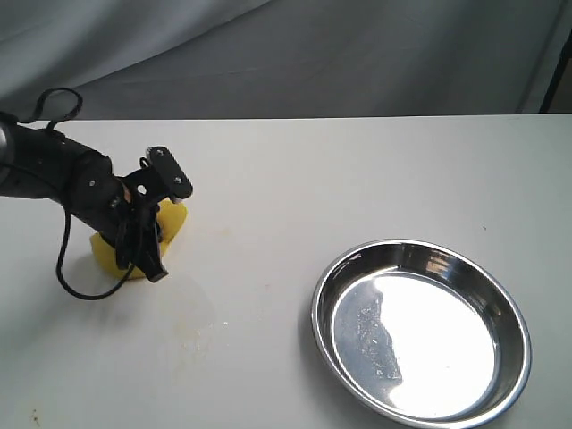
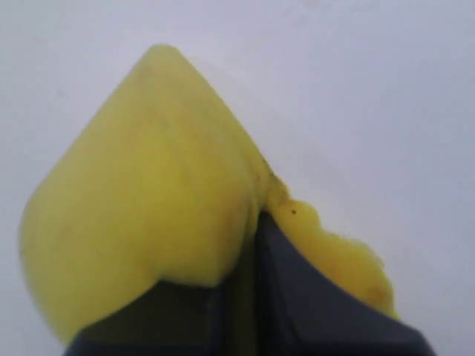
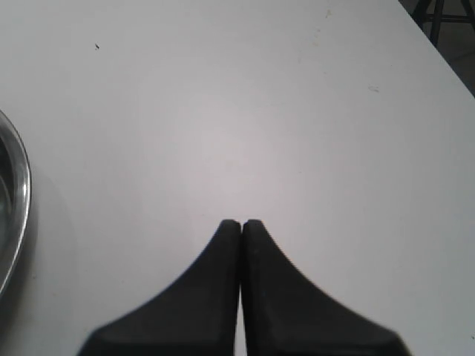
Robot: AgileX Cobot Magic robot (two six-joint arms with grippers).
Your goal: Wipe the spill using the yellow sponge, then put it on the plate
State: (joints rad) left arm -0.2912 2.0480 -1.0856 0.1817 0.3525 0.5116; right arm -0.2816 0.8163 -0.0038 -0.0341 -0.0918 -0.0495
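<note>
The yellow sponge (image 1: 107, 256) is behind the tan smears of the spill, so the robot's left gripper should move it forward across these smears (image 1: 190, 342) before going to the plate.
The yellow sponge (image 1: 172, 222) rests on the white table at the left, squeezed and bulging on both sides of the black fingers of my left gripper (image 1: 148, 259), which is shut on it. In the left wrist view the sponge (image 2: 148, 185) fills about a third of the picture, pinched deep between the fingers of the left gripper (image 2: 256, 222). Faint tan smears of the spill (image 1: 189, 323) lie just in front of the sponge. The shiny steel plate (image 1: 326, 286) sits at the front right with nothing in it. My right gripper (image 3: 241, 222) hovers shut over bare table, with the plate's rim (image 3: 18, 185) beside it.
A black cable (image 1: 67, 268) loops down from the left arm beside the sponge. A grey cloth backdrop (image 1: 313, 54) hangs behind the table's far edge. The table's corner and a dark stand (image 3: 445, 15) show in the right wrist view.
</note>
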